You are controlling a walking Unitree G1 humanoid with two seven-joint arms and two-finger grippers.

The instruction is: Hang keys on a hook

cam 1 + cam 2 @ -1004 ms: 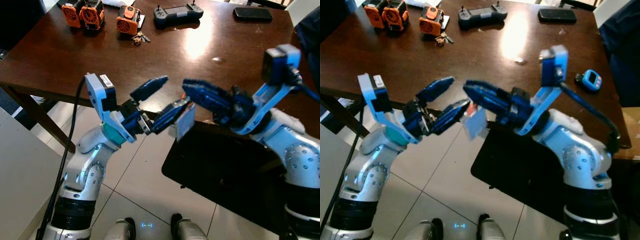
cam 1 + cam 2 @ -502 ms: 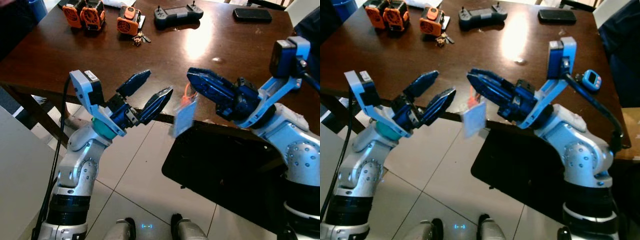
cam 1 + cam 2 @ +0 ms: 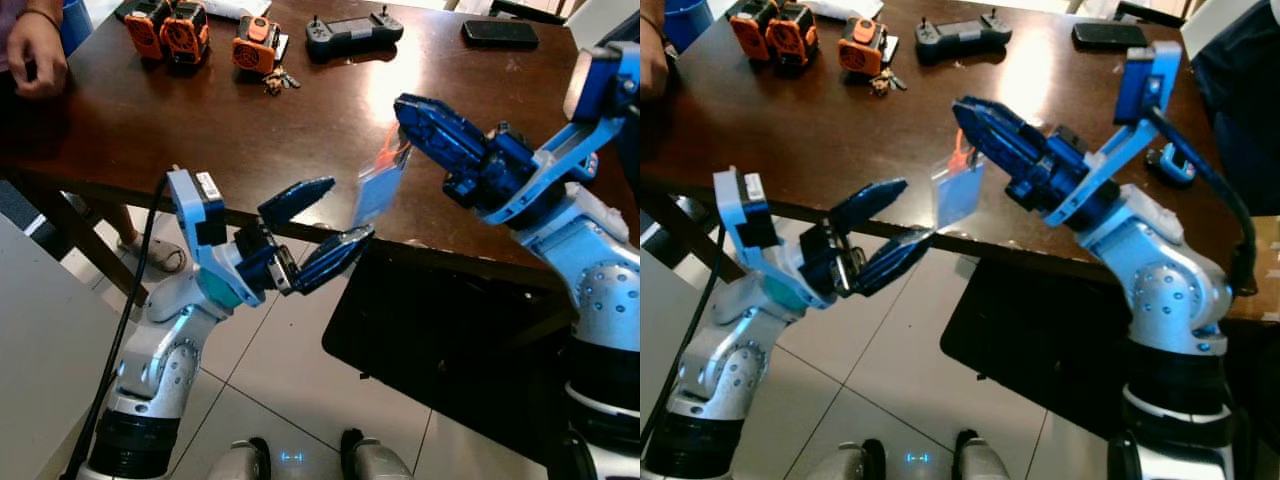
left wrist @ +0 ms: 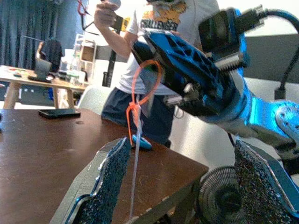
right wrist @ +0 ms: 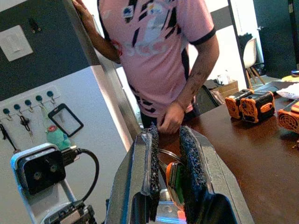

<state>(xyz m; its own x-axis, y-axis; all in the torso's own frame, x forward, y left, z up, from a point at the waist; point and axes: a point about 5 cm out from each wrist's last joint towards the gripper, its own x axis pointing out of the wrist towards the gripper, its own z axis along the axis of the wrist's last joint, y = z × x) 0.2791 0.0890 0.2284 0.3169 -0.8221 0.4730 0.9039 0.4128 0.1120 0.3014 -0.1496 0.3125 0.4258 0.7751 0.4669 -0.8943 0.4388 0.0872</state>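
The orange cord loop is joined to the clear plastic tag's top edge. The cord will follow and hang beside the tag when I carry it.
My right gripper is shut on an orange cord loop, from which a pale blue see-through tag hangs over the table's near edge. In the right wrist view its fingers pinch the orange piece. Just below and left of the tag, my left gripper is open and holds nothing. Seen from the left wrist, the cord hangs between the two spread pads. A small bunch of keys lies on the table beside an orange device. A row of blue wall hooks shows in the right wrist view.
The dark wooden table carries orange devices, a black controller and a phone. A black mat lies on the floor below my right arm. A person's hand rests on the far left edge, and another person stands nearby.
My right gripper rose over the table edge with the tag. The left gripper, open beside the tag a second ago, drew away left, then came back open beneath it. A hand appeared top left.
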